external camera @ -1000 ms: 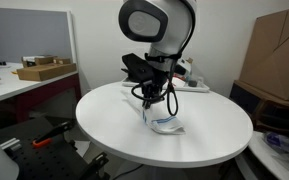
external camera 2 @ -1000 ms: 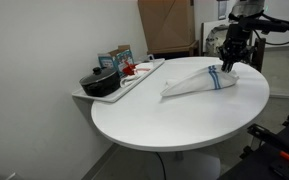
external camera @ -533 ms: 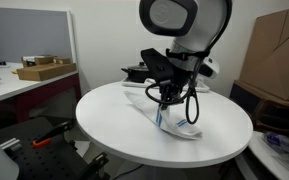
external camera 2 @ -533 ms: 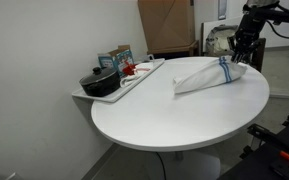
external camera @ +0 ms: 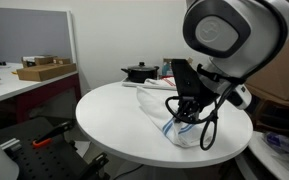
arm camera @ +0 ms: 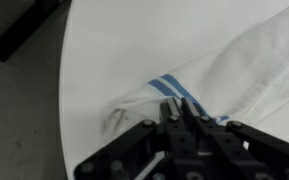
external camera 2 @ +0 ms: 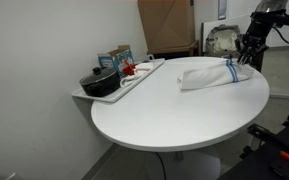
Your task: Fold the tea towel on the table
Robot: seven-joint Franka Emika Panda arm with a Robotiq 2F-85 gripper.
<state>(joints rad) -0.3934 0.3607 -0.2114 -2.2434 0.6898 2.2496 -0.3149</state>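
I should lower the tea towel's striped end point(external camera: 183, 130), which hangs low over the table inside the table's rim point(external camera: 199, 150), next until that end rests there, and then let go with my gripper.
The white tea towel with blue stripes point(external camera 2: 209, 76) lies bunched in a long roll near the edge of the round white table point(external camera 2: 164, 115). It also shows in an exterior view point(external camera: 162, 112) and in the wrist view point(arm camera: 234, 70). My gripper point(arm camera: 178, 108) is shut on the striped end of the towel, close to the table's rim. In both exterior views the gripper point(external camera 2: 243, 60) point(external camera: 187, 112) holds that end low over the tabletop.
A white tray point(external camera 2: 124, 85) with a black pot point(external camera 2: 99, 82) and small boxes juts from the table's side. Cardboard boxes point(external camera 2: 166, 25) stand behind. A desk with a box point(external camera: 44, 70) stands further off. Floor lies past the table's rim point(arm camera: 24, 110).
My gripper has dragged the towel's striped end across the table towards its edge, and the towel has slid along with it.
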